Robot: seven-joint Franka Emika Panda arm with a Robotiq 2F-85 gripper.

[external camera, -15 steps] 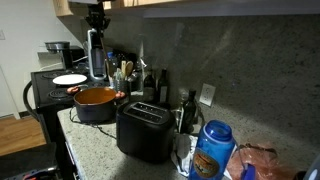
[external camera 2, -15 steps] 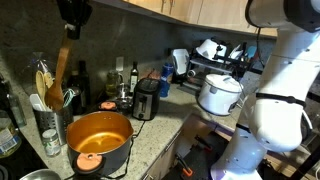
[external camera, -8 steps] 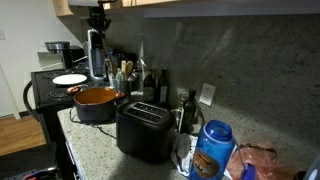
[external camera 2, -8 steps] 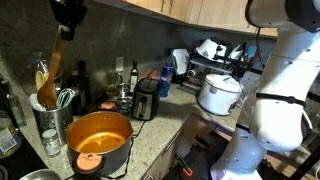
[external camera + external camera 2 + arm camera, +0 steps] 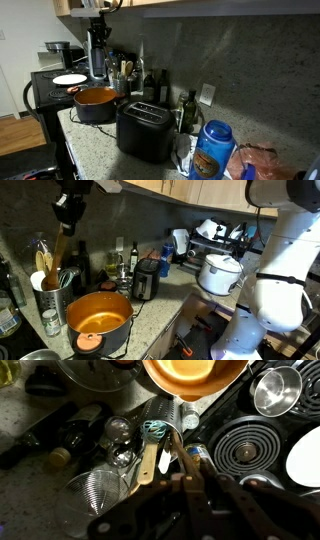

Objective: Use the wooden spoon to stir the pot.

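Note:
My gripper should go on moving the spoon down until it stands inside and then let go, because the wooden spoon's lower end [image 5: 52, 281] points into the metal utensil holder [image 5: 54, 302].
The pot [image 5: 100, 316], dark outside and orange inside, stands on the counter, and it also shows in an exterior view [image 5: 96, 101] and at the top of the wrist view [image 5: 195, 374]. My gripper [image 5: 69, 208] hangs high above the counter, shut on the handle of the wooden spoon [image 5: 57, 248]. The spoon slants down into the metal utensil holder [image 5: 46, 302] just behind the pot. In the wrist view the gripper [image 5: 190, 478] clamps the spoon handle [image 5: 175, 448], which points at the holder [image 5: 156, 422]. The spoon's bowl is among the utensils.
A black toaster [image 5: 143, 131] stands beside the pot. Bottles [image 5: 132, 258] line the back wall. A whisk [image 5: 153, 428] and a wooden spatula [image 5: 147, 461] stick out of the holder. A stove with a white plate [image 5: 69, 79] is past the pot. Cabinets hang overhead.
My gripper with the spoon has shifted a little toward the utensil holder and come lower. The spoon's bowl, seen free in front of the holder before, now sits among the utensils.

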